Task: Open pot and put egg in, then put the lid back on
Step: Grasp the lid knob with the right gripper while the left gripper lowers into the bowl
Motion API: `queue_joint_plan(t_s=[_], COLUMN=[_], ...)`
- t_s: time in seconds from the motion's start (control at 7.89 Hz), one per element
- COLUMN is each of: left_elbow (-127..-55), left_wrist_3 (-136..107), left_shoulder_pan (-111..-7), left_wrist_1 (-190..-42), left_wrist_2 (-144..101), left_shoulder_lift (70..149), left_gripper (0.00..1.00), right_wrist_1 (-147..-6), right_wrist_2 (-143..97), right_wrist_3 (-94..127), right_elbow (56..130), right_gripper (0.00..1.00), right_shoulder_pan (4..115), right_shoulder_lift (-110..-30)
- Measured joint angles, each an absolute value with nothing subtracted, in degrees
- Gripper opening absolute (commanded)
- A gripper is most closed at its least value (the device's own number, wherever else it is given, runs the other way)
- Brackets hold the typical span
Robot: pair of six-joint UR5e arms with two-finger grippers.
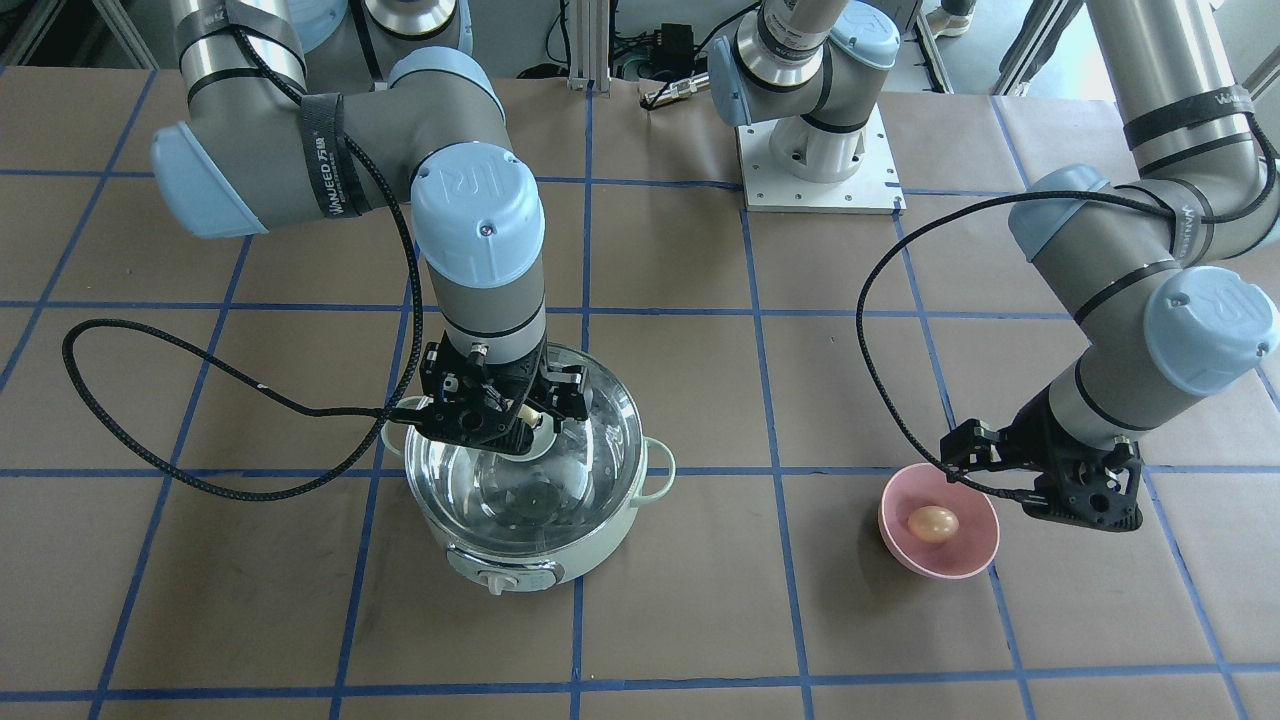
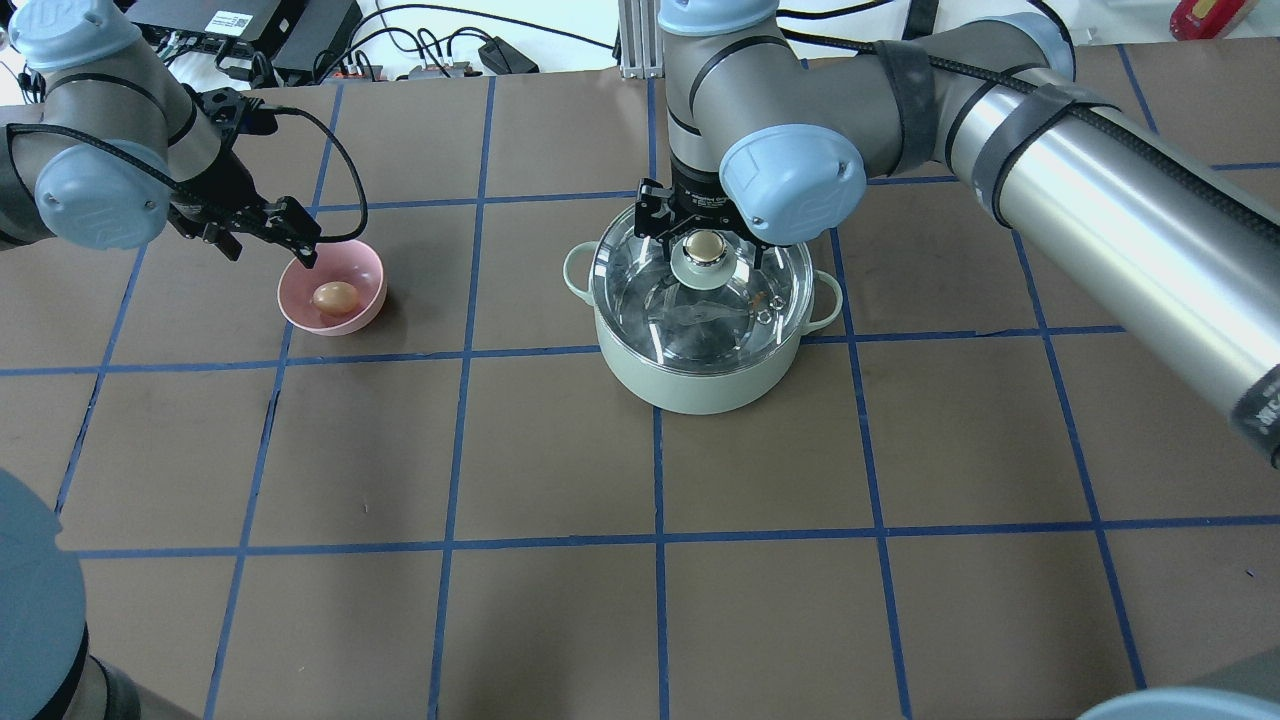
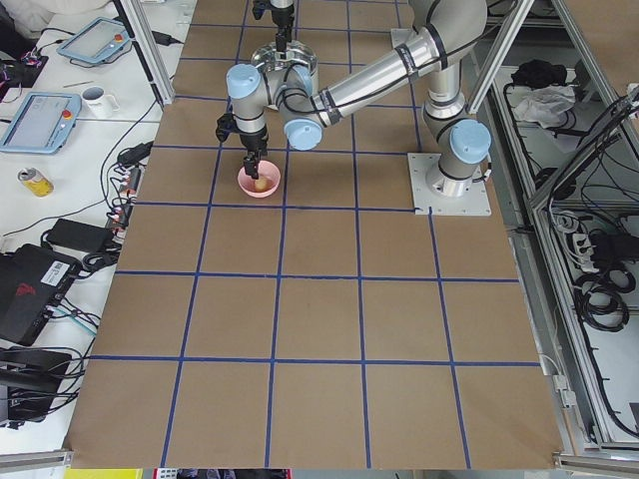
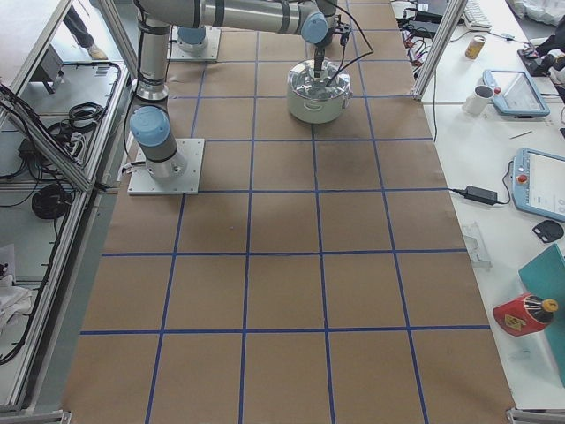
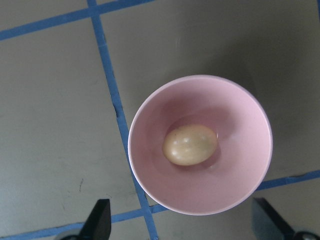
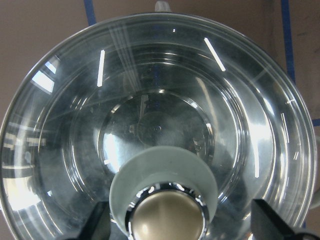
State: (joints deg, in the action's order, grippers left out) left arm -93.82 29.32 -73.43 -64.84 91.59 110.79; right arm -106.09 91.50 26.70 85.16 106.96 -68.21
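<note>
The mint-green pot [image 1: 600, 546] should be empty when I lift the clear glass lid, because only a shiny ringed pot bottom [image 6: 156, 125] shows through the lid.
The mint-green pot [image 2: 700, 385] stands at mid-table with the clear glass lid [image 2: 640, 290] lying on it. My right gripper [image 2: 705, 238] hangs over the lid's centre, open, one finger on each side of the beige knob [image 6: 167, 227] and apart from it. The tan egg [image 2: 336, 297] lies in a pink bowl [image 2: 365, 270] on my left side. Open and holding nothing, my left gripper [image 2: 300, 245] hovers above that bowl's far rim. In the left wrist view the egg [image 5: 190, 145] lies ahead of the two fingertips [image 5: 100, 220].
Brown paper with a grid of blue tape covers the table [image 2: 560, 600]. An arm's white base plate [image 1: 820, 170] is bolted near the robot's side. Black cables [image 1: 150, 400] loop from both wrists. Side benches hold tablets and a mug [image 4: 483, 95].
</note>
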Motion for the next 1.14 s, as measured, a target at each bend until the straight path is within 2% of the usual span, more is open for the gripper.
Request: queue_joint_plan(t_s=[0.13, 0.25, 0.51, 0.63, 1.14], left_elbow=[-93.84, -93.86, -93.86, -93.87, -94.02], left_wrist_3=[36.56, 43.13, 52.78, 56.85, 65.06], left_shoulder_pan=[-73.41, -73.39, -73.39, -73.39, -73.39], left_wrist_1=[-63.73, -62.98, -61.44, -60.64, -56.72], left_wrist_2=[91.62, 91.59, 89.89, 87.55, 84.89], left_shoulder_lift=[111.42, 112.09, 112.77, 112.93, 113.99], left_gripper=[1.00, 1.00, 1.00, 1.00, 1.00], right_wrist_1=[-106.12, -106.16, -106.33, -106.40, -107.43], right_wrist_2=[91.50, 91.50, 91.51, 91.50, 91.64], right_wrist_3=[26.56, 26.43, 26.00, 25.66, 23.19], right_elbow=[85.16, 85.16, 84.99, 84.87, 84.22], right_gripper=[0.42, 0.26, 0.03, 0.00, 0.00], right_shoulder_pan=[106.96, 106.96, 106.97, 106.97, 106.82], right_shoulder_lift=[-68.04, -68.04, -68.18, -68.25, -69.66])
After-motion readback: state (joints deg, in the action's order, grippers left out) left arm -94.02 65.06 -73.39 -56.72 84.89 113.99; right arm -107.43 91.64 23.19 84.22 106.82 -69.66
